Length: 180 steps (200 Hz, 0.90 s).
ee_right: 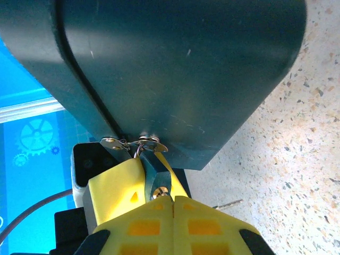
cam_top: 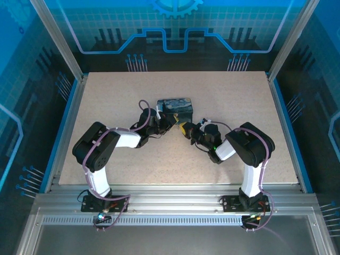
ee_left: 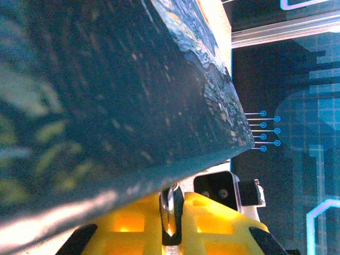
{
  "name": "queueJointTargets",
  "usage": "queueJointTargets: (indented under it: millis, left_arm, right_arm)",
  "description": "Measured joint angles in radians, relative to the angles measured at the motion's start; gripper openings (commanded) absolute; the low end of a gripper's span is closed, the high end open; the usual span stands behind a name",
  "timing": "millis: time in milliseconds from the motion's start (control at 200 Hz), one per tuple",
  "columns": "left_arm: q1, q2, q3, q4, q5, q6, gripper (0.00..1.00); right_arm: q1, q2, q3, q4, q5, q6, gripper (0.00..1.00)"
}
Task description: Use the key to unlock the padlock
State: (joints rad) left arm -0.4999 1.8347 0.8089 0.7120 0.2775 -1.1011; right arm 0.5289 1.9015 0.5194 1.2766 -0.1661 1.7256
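Note:
The padlock's bottom end has my right gripper at it, rolled far over. So I should open that gripper, move it away and roll it back before I grip the key.
The dark blue swirl-painted tin box stands mid-table with both grippers at its near side. A pale metal hasp on the box carries the small padlock, which hangs below it. My left gripper is shut on the padlock, its yellow fingers on either side. My right gripper meets the padlock's bottom end with its fingers pressed together. A shiny bit of the key peeks out at their tips; the rest is hidden.
A second key on the key's ring, thin and grey edge-on, sticks out just right of my right fingers. The table's raised blue-lit walls and aluminium posts ring the work area. Open table surface surrounds the box.

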Motion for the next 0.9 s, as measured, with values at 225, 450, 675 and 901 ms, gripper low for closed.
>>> queueJointTargets:
  millis: [225,450,675,901]
  left_arm:
    - [0.000,0.000,-0.008,0.003,0.001,0.000,0.00]
    - [0.000,-0.002,-0.017,-0.027,0.051,0.011,0.00]
    - [0.000,-0.005,-0.018,-0.075,0.081,0.031,0.00]
    - [0.000,-0.005,-0.018,-0.084,0.092,0.030,0.00]
  right_arm:
    - [-0.008,-0.009,0.000,-0.024,-0.026,-0.021,0.09]
    - [-0.042,-0.040,-0.010,-0.091,-0.090,-0.086,0.30]
    - [-0.125,-0.222,-0.082,-0.312,-0.159,-0.238,0.35]
    - [-0.140,-0.549,-0.010,-0.873,-0.164,-0.584,0.36]
